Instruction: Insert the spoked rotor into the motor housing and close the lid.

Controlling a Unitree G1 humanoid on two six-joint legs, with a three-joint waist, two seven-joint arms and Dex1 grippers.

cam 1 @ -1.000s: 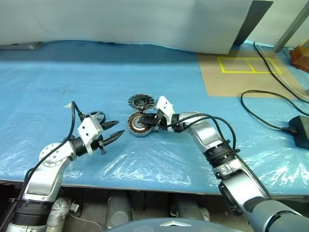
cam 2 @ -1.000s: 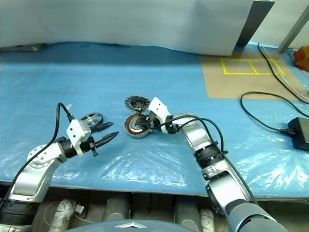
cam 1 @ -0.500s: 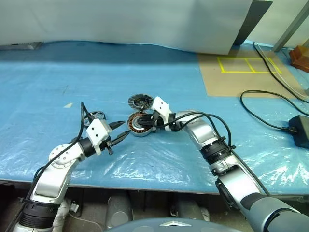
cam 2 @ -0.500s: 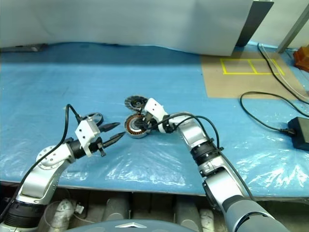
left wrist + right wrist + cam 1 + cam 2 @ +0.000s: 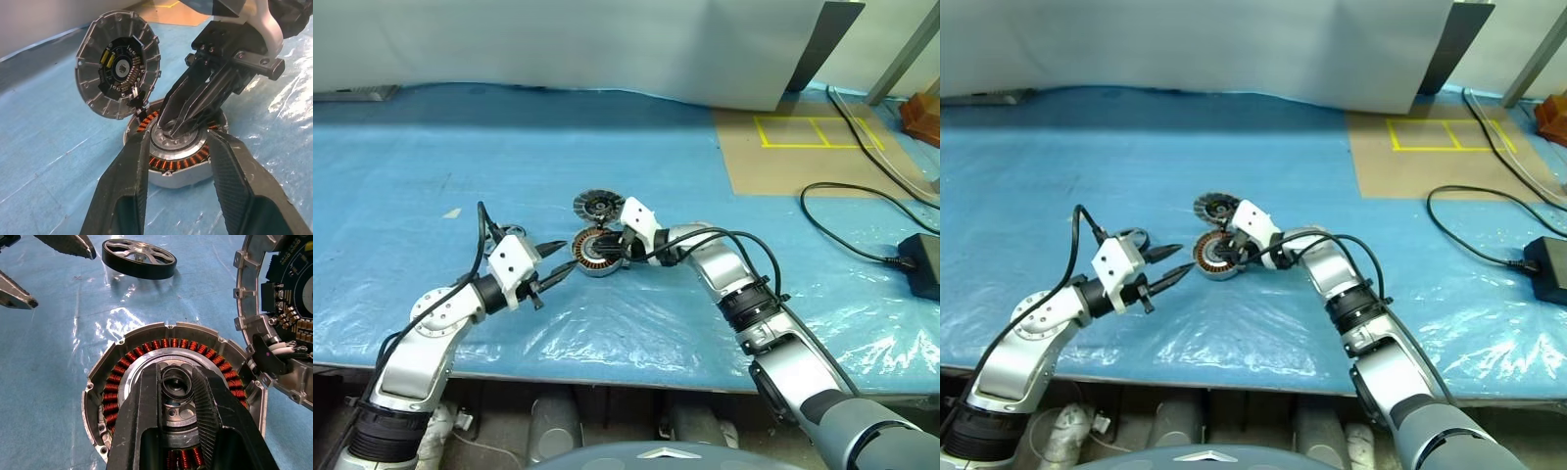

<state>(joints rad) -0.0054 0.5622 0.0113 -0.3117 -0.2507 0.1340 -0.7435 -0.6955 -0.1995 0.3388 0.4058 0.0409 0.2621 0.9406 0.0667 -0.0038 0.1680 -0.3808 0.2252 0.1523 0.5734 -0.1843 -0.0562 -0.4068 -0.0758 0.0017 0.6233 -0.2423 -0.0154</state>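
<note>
My right gripper should open and move out of the way before my left gripper takes the spoked rotor [image 5: 139,257], because my right gripper is blocking the motor housing's centre [image 5: 176,382], where the spoked rotor must go.
The motor housing [image 5: 594,253] lies open on the blue sheet, its copper windings ringing a grey hub [image 5: 177,382]. My right gripper [image 5: 177,384] reaches in from the right, shut on the small boss at the hub's centre. The lid [image 5: 598,205] leans tilted against the housing's far side, ribbed face and dark centre showing [image 5: 120,71], joined to it by short wires. The spoked rotor [image 5: 139,258] lies flat to the housing's left, partly behind my left hand [image 5: 1135,237]. My left gripper [image 5: 566,256] is open and empty, pointing at the housing from just left of it.
A black cable [image 5: 842,220] and power adapter [image 5: 922,264] lie at the right. A brown board with yellow tape [image 5: 803,147] sits at the back right. White panels stand along the back. The table's front edge [image 5: 607,367] runs below the arms.
My left gripper has edged a little to the right, closer to the housing, still open. The right gripper has kept its hold on the hub.
</note>
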